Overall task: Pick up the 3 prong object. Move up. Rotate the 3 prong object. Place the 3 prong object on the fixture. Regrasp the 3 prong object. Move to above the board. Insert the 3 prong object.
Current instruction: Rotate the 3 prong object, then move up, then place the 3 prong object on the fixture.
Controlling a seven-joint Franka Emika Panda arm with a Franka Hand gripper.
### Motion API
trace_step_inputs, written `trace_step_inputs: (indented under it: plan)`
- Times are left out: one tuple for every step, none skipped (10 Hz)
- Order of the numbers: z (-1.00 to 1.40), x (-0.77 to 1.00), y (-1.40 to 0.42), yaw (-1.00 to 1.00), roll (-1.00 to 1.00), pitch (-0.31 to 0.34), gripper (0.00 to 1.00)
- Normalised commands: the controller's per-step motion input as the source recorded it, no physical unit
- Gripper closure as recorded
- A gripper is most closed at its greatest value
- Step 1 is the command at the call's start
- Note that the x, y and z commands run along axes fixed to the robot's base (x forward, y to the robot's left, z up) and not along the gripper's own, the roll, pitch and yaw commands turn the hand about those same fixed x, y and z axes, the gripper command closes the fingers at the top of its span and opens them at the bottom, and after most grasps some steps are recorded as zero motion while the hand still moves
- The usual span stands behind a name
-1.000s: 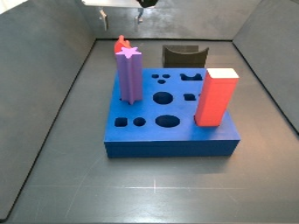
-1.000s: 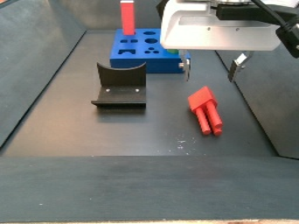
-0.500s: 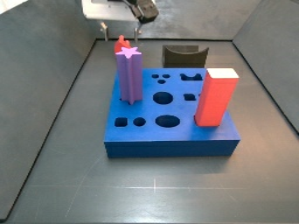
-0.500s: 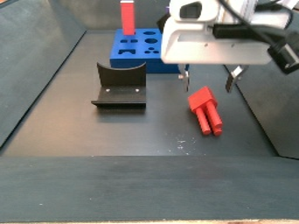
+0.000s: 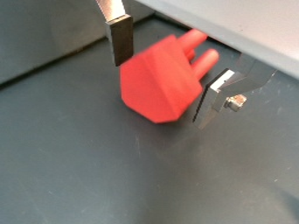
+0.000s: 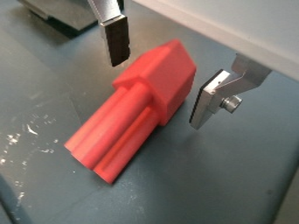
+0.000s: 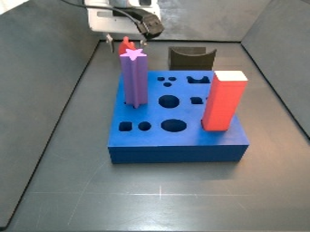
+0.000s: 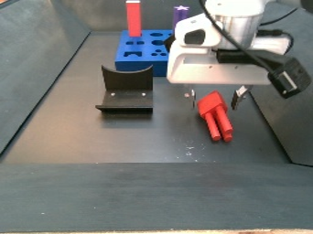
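The fixture's top dips (image 7: 193,53) between raised sides. The 3 prong object (image 5: 162,80) will stay nestled in that dip when I lower it in and open my gripper.
The 3 prong object (image 8: 218,119) is a red piece with a blocky head and prongs, lying flat on the dark floor to the right of the fixture (image 8: 124,90). My gripper (image 8: 218,95) is low over its head end and open. In both wrist views the silver fingers (image 5: 118,39) (image 6: 211,101) stand on either side of the head of the 3 prong object (image 5: 158,87) (image 6: 122,131), with gaps on both sides. In a side view only its tip (image 7: 125,43) shows behind the purple post, below the gripper (image 7: 130,32). The blue board (image 7: 182,138) lies nearer that camera.
A purple star post (image 7: 134,77) and a red-orange rectangular block (image 7: 224,100) stand in the board. The fixture (image 7: 189,58) sits behind the board in that view. Dark tray walls enclose the floor, with the right wall (image 8: 275,119) close to the gripper.
The gripper has come down from above the floor to the 3 prong object, and its open fingers now straddle the head. The object has not moved.
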Motion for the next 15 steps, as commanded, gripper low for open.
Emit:
trace_step_inputs:
  plan:
    - [-0.42,0.04,0.01,0.03,-0.11,-0.057,0.00]
    - [-0.30,0.04,0.01,0.03,-0.12,-0.066,0.00]
    - [-0.22,0.04,0.01,0.03,-0.12,-0.069,0.00]
    - [0.00,0.00,0.00,0.00,0.00,0.000,1.00]
    - [0.83,0.00,0.00,0.00,0.00,0.000,1.00]
    - [0.82,-0.01,0.00,0.00,0.00,0.005,1.00]
    - [0.71,-0.03,0.00,-0.01,0.01,0.034,1.00]
    - [0.63,-0.02,0.00,-0.01,0.02,0.037,1.00]
    - [0.42,-0.02,0.01,-0.02,0.04,0.053,1.00]
    - [0.33,-0.02,0.01,-0.02,0.05,0.052,1.00]
    - [0.19,-0.02,0.01,-0.02,0.06,0.054,1.00]
    - [1.00,0.00,0.00,0.00,0.00,0.000,1.00]
    - [1.00,0.00,0.00,0.00,0.00,0.000,1.00]
    - [1.00,-0.01,0.00,0.00,0.01,0.023,1.00]
    - [1.00,-0.02,0.00,-0.01,0.02,0.029,1.00]
